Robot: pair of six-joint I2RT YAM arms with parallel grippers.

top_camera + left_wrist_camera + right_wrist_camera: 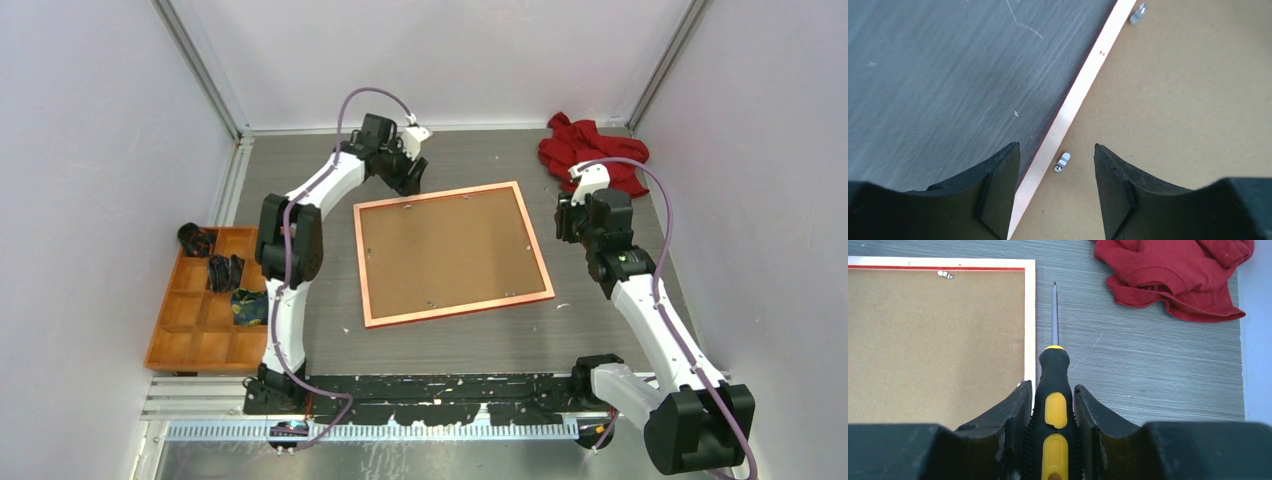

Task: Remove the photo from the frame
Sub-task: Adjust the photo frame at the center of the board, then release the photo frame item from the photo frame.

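Note:
I should pinch the frame's far rim [412,199] with my left gripper, turn the frame and keep it steady, because the screwdriver in my right gripper points along the frame's side rim [1030,347].
The frame [460,308] lies face down mid-table, its orange-pink back rim around a plain brown backing board [450,250]. The photo is hidden beneath that board. My left gripper [412,185] hangs open over the frame's far left edge. In the left wrist view, the left gripper [1057,150] straddles the rim [1083,85] with a small metal tab [1062,162] between the fingers, untouched. My right gripper [570,222] hovers beside the frame's right edge. In the right wrist view it [1053,386] is shut on a black-and-yellow screwdriver [1053,362] whose shaft points along the rim [1030,320].
A crumpled red cloth [590,150] lies at the back right corner. A wooden compartment tray [205,320] with dark small items sits at the left. Another metal tab [1137,14] sits further along the rim. White walls enclose the table.

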